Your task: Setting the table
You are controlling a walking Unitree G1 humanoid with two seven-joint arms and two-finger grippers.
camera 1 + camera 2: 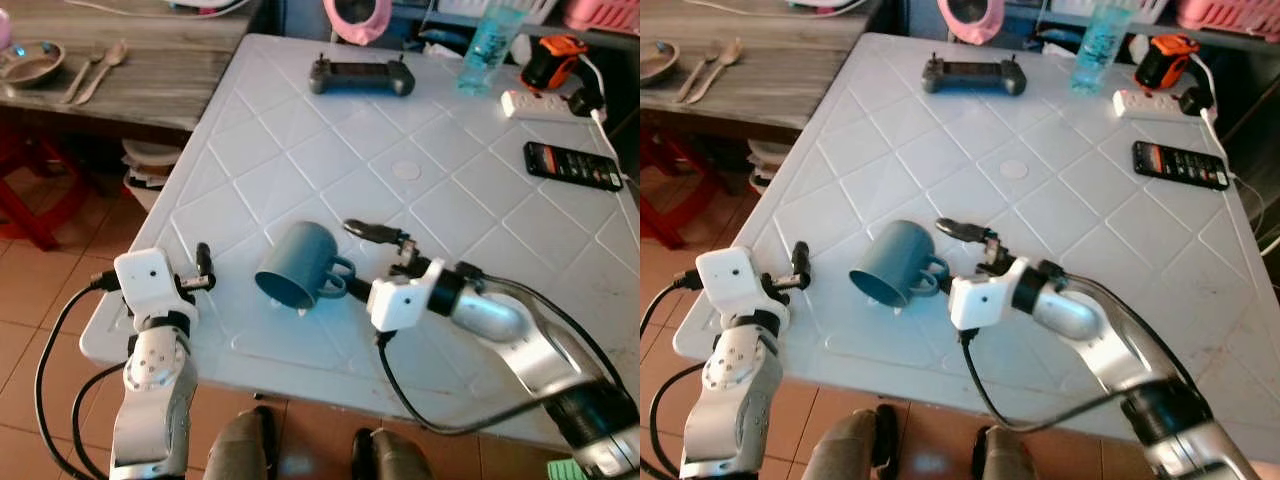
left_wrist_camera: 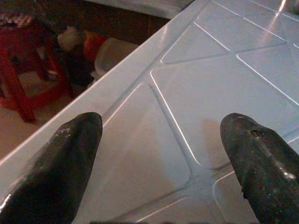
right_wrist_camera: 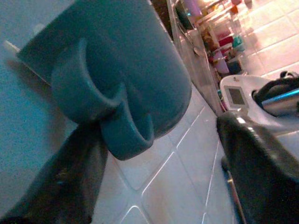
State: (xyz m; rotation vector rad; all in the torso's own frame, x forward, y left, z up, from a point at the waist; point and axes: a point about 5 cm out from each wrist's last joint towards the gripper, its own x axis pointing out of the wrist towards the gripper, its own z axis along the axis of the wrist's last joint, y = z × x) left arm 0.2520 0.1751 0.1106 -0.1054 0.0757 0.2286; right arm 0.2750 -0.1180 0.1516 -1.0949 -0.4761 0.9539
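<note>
White tips (image 3: 12,47) are sticking out past the blue-grey mug's rim (image 1: 300,262), so I should expect a white decoration along the mug's hidden side when I lift it upright.
A blue-grey mug (image 1: 298,262) lies on its side on the white table (image 1: 400,170), near the front edge, with its mouth toward me. The handle (image 3: 100,109) points to the right. My right gripper (image 1: 337,258) is at that handle, open, one finger above it and one below. In the right wrist view the handle sits close against one finger (image 3: 70,182), while the other finger (image 3: 261,158) is well apart. My left gripper (image 1: 203,266) is open over the table's front-left corner, a short way left of the mug, holding nothing.
A black game controller (image 1: 361,77), a water bottle (image 1: 490,45), a power strip (image 1: 545,103) and a black phone (image 1: 573,165) lie at the table's far side. A wooden table (image 1: 150,80) at the left holds a bowl (image 1: 30,62), a fork and a spoon (image 1: 95,70). A red stool (image 1: 30,205) stands below.
</note>
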